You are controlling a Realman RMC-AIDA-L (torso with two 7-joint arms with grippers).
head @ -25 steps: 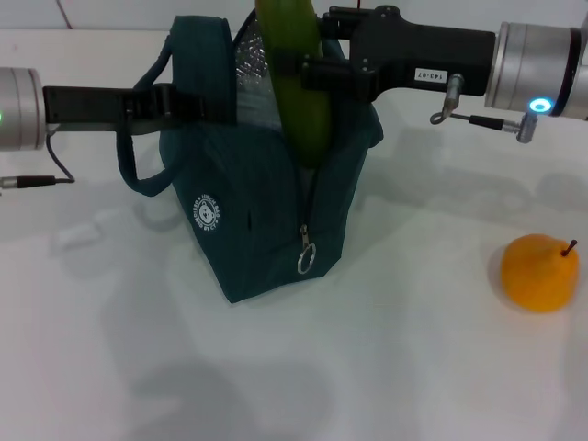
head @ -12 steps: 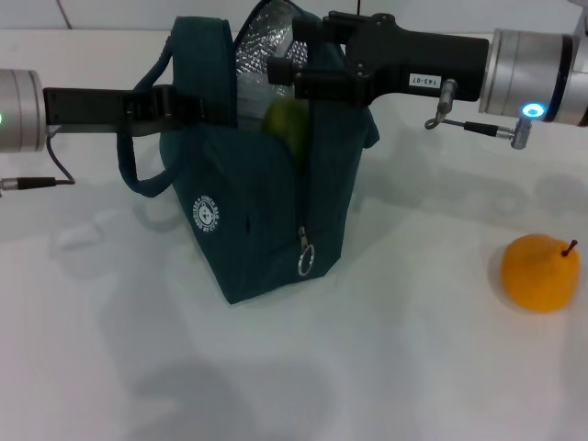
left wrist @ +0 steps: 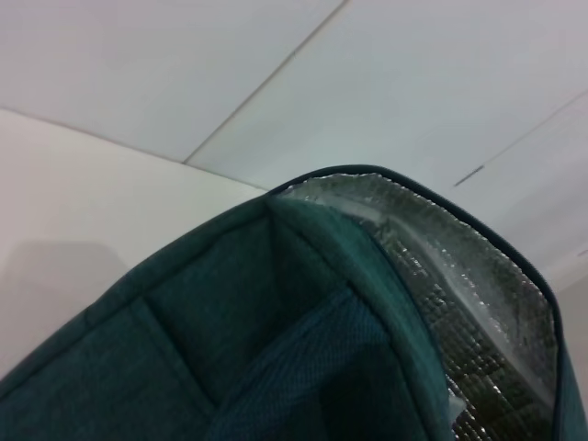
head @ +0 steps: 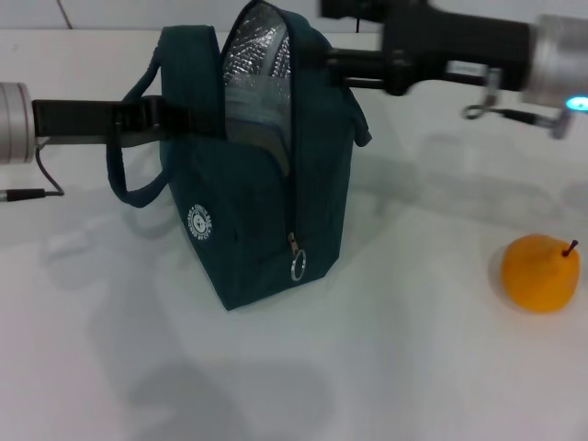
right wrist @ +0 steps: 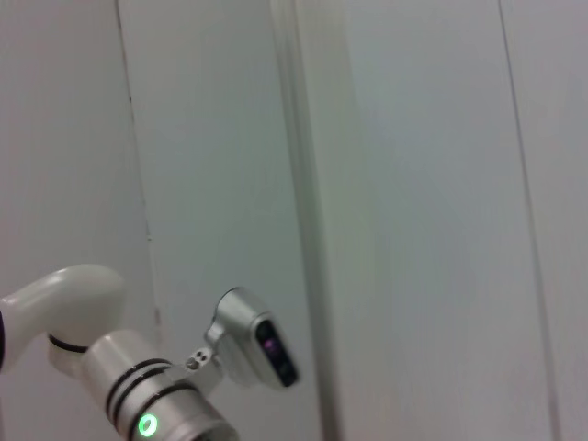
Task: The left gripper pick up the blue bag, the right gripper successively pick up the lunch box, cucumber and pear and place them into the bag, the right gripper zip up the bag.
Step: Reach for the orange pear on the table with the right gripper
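Note:
The pear (head: pixel 539 274) lies clear of the bag with its stem pointing away, so the robot's right gripper keeps moving to the pear's stem (head: pixel 571 248) until its fingers close there.
The blue bag (head: pixel 266 193) stands upright on the white table, its top open and its silver lining (head: pixel 262 55) showing. My left gripper (head: pixel 175 115) is shut on the bag's left upper edge by the handle. The bag also fills the lower part of the left wrist view (left wrist: pixel 276 349). My right gripper (head: pixel 335 41) is open and empty, level with the bag's top at its right rim. The cucumber is hidden inside the bag. A pale shape (head: pixel 257 106) shows inside the opening; I cannot tell if it is the lunch box. The orange pear (head: pixel 539 273) lies on the table at the right.
The zipper pull ring (head: pixel 298 266) hangs low on the bag's front seam. A carry strap (head: pixel 129 184) loops down at the bag's left. The right wrist view shows only a wall and my left arm (right wrist: pixel 138 404).
The cucumber went down into the bag and out of sight. My right gripper let it go, then rose and drew back to the right. The bag shifted slightly left.

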